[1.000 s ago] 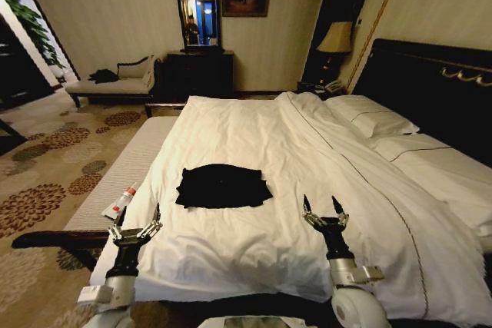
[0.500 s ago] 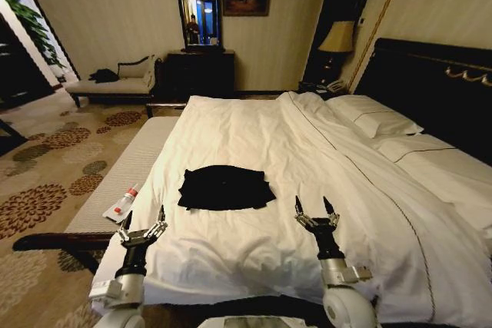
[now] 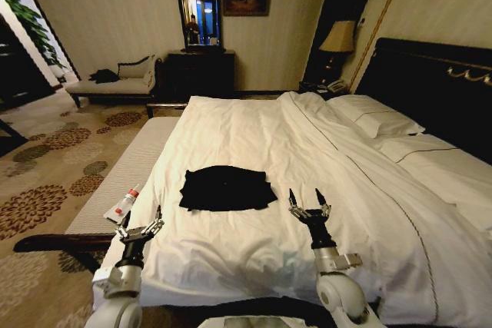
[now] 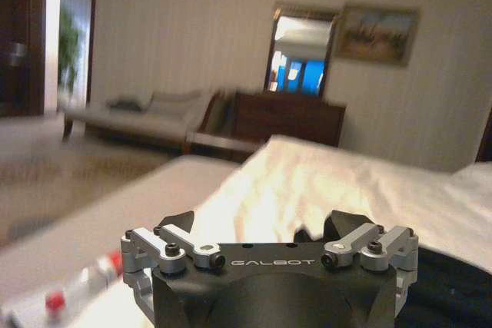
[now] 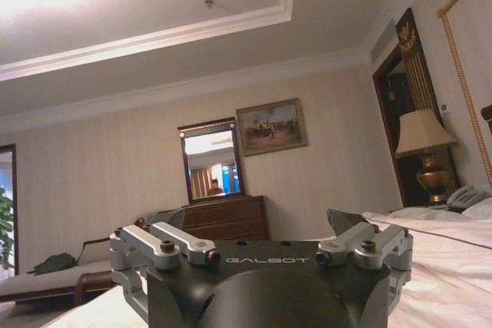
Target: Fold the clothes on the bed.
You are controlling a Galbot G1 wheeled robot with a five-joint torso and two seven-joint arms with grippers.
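Observation:
I expect the black T-shirt (image 3: pixel 227 189) to drop open to full length when I lift it, because it lies short and wide with stepped side edges (image 3: pixel 270 188).
The clothes (image 3: pixel 227 188), a black T-shirt, lie in a compact flat rectangle on the white duvet of the bed (image 3: pixel 254 136), a little left of its middle. My left gripper (image 3: pixel 141 223) stands open over the bed's near left corner, short of the shirt and to its left. Open too, my right gripper (image 3: pixel 308 202) hovers just right of the shirt's near right corner, not touching it. A dark strip of the clothes (image 4: pixel 450 286) shows in the left wrist view beside the left gripper (image 4: pixel 269 228). The right gripper (image 5: pixel 257 228) points tilted upward over the bed.
A pale bench (image 3: pixel 127 170) runs along the bed's left side with a clear, red-capped plastic bottle (image 3: pixel 123 203) on it. Pillows (image 3: pixel 377 124) and a dark headboard (image 3: pixel 430 82) are at the right. A dresser with mirror (image 3: pixel 198 67) and a chaise (image 3: pixel 115 82) stand by the far wall.
Both arms have drawn back and lowered toward me. The right gripper has shifted left, closer to the shirt's corner. The shirt has not moved.

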